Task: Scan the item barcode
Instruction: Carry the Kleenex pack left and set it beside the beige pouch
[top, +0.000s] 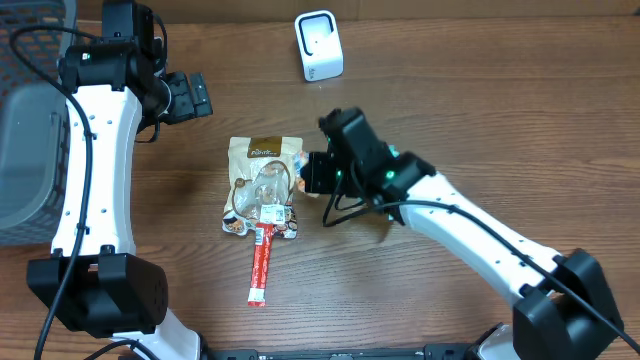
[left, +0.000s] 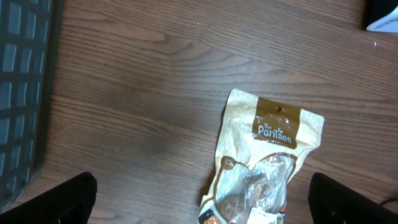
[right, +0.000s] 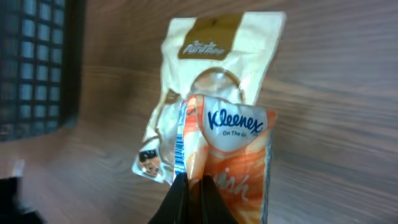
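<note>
I keep lowering the orange Kleenex tissue pack (top: 302, 173) with my right gripper, as it hangs face up beside the beige snack bag, and let go on the clear wood (top: 311, 214) there.
An orange Kleenex tissue pack (right: 239, 140) is pinched along its lower left edge by my right gripper (right: 191, 182), which is shut on it. A barcode strip (right: 180, 140) runs down the pack's left side. In the overhead view the right gripper (top: 318, 172) holds the pack (top: 303, 162) just right of a beige snack bag (top: 262, 180). The white scanner (top: 318, 45) stands at the back of the table. My left gripper (top: 190, 97) is open and empty, hovering above the bare table behind and left of the snack bag (left: 273, 143), and its dark fingertips (left: 68, 199) show at the lower corners.
A red snack stick (top: 262, 263) lies below the snack bag. A dark wire basket (top: 30, 120) sits at the table's left edge, also seen as the basket (left: 22, 93) and the basket (right: 37, 62). The scanner's corner (left: 382, 15) shows top right.
</note>
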